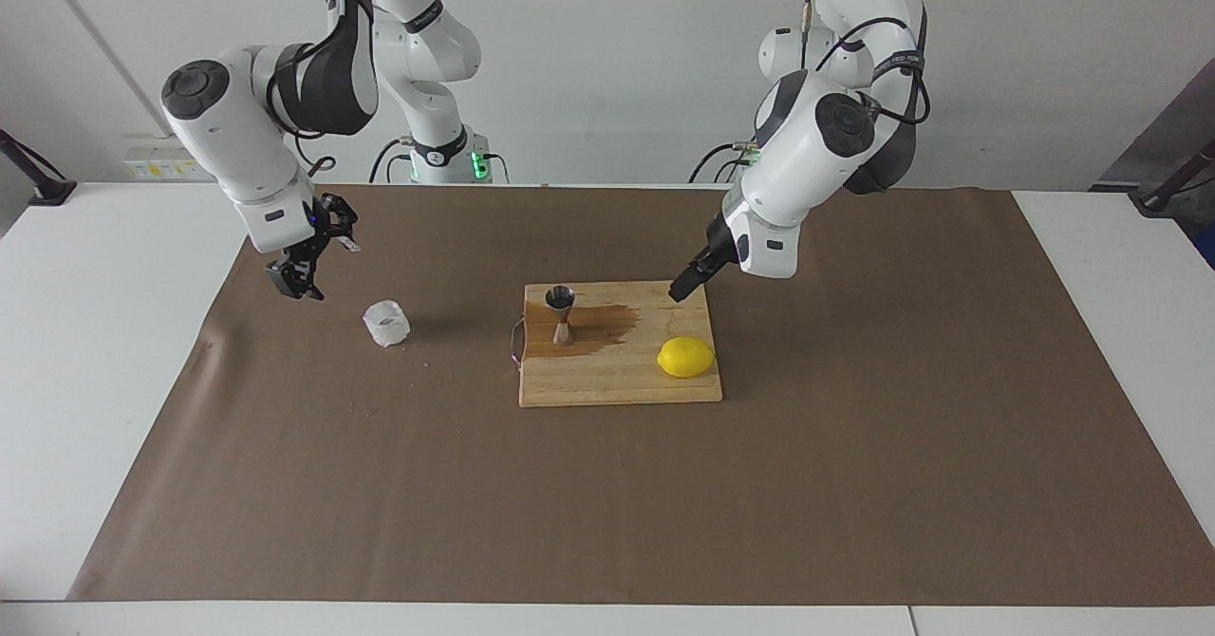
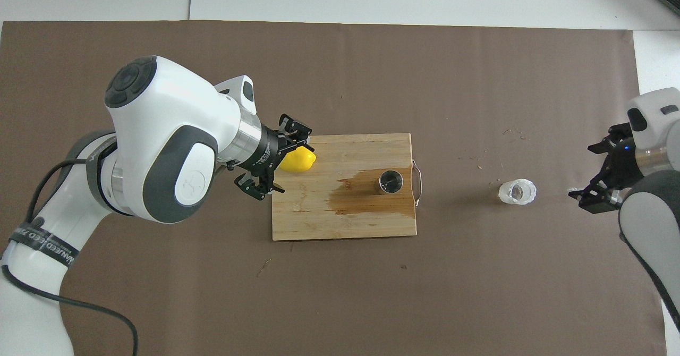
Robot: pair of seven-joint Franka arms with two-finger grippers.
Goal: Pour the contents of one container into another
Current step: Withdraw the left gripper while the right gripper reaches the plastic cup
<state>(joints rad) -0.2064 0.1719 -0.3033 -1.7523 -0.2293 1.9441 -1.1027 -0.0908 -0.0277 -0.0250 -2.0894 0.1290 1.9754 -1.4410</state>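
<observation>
My gripper will lift the cup [image 2: 517, 191], and I should expect more drops hidden under it, because small drops [image 2: 494, 183] are on the brown mat next to the cup.
The container, a small crinkled whitish plastic cup [image 1: 386, 323] [image 2: 517, 192], stands upright on the brown mat toward the right arm's end. The other container, a steel hourglass jigger [image 1: 560, 314] [image 2: 390, 181], stands upright on the wooden board [image 1: 617, 380] [image 2: 340, 226] at the edge of a dark wet patch [image 1: 607, 323] [image 2: 361, 199]. My right gripper [image 1: 318, 264] [image 2: 588, 171] hangs open and empty over the mat beside the cup, apart from it. My left gripper [image 1: 683, 285] [image 2: 291, 167] is open and empty over the board's edge at the left arm's end, by the lemon.
A yellow lemon [image 1: 685, 357] [image 2: 298, 160] lies on the board toward the left arm's end. The board has a wire handle [image 1: 515, 342] [image 2: 419, 180] on the side toward the cup. A brown mat [image 1: 607, 503] covers the white table.
</observation>
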